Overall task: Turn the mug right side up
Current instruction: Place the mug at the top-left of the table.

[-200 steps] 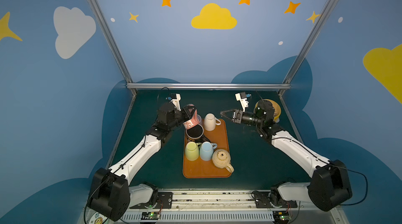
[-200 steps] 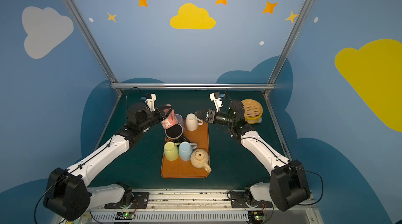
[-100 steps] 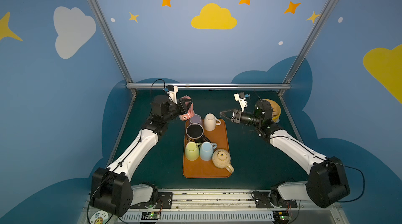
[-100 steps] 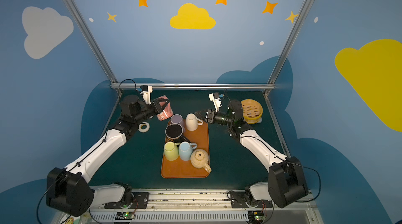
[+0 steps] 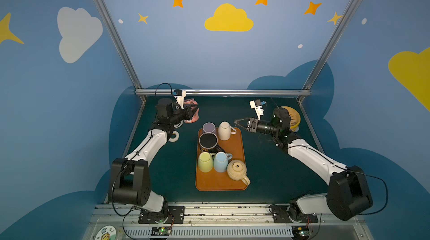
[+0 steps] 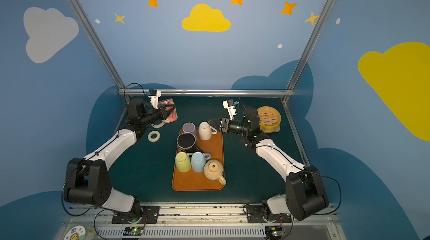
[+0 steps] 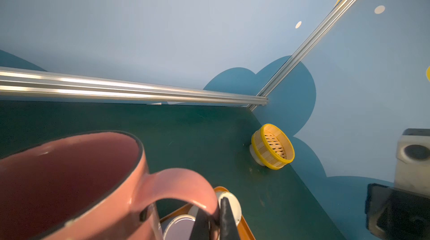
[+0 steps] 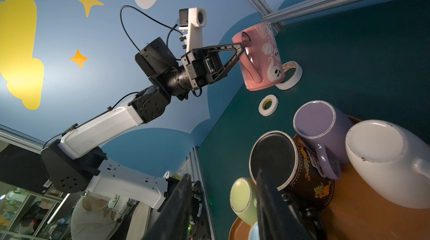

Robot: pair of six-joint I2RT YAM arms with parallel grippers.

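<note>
The pink mug's opening (image 7: 71,172) faces up over open mat (image 5: 193,124), so my left gripper should go on moving the mug down until the mug's base stands flat, before it lets go.
The pink mug (image 5: 192,113) with white ghost prints hangs at the far left of the table, off the tray. Its mouth faces up and it leans a little. My left gripper (image 5: 196,109) is shut on the mug's handle (image 7: 186,180), one finger (image 7: 226,217) on each side. In the right wrist view the pink mug (image 8: 261,59) is held up above a tape roll, and its base is off the mat. My right gripper (image 5: 236,121) hovers open at the tray's far right corner, beside the white mug (image 5: 224,130), with nothing between its fingers (image 8: 265,194).
The orange tray (image 5: 221,183) holds several upside-down mugs: purple (image 5: 208,127), black (image 5: 208,141), yellow-green (image 5: 205,162) and light blue (image 5: 221,160), plus a white one, and a beige teapot (image 5: 237,170). Two tape rolls (image 5: 173,136) lie left of the tray. A yellow bamboo steamer (image 5: 292,116) stands far right.
My left gripper has carried the pink mug from over the tray's far left corner out toward the far left of the table. The right gripper has stayed open and barely moved.
</note>
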